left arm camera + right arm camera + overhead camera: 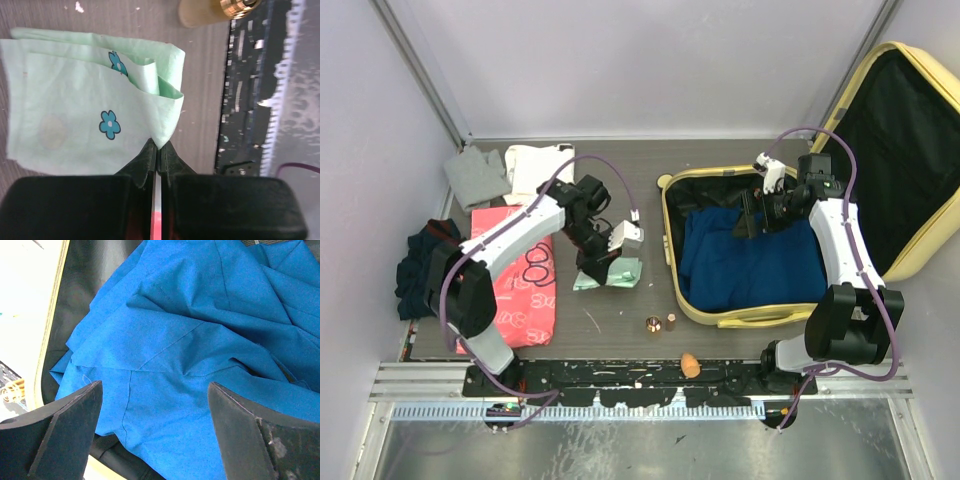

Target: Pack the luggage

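My left gripper has hold of only a corner of the mint-green cloth [162,125], so next I lift it up for my right gripper to grab the end [634,271] that faces the luggage.
The pale yellow luggage [720,317] lies open at the right, its lid [930,250] leaning back. A blue garment [750,265] lies inside it and fills the right wrist view [200,330]. My right gripper [752,222] is open and empty just above that garment, jaws wide apart. My left gripper [592,272] is shut on the corner of a folded mint-green cloth with blue flowers [612,274], which lies on the table left of the luggage. In the left wrist view the cloth [90,105] has its corner pinched between my fingertips [149,155].
A pink patterned cloth [525,285], a grey garment [478,175], a white garment [535,165] and a dark garment [420,270] lie at the left. Two small brass-coloured items [660,323] and an orange object [690,364] sit near the front edge.
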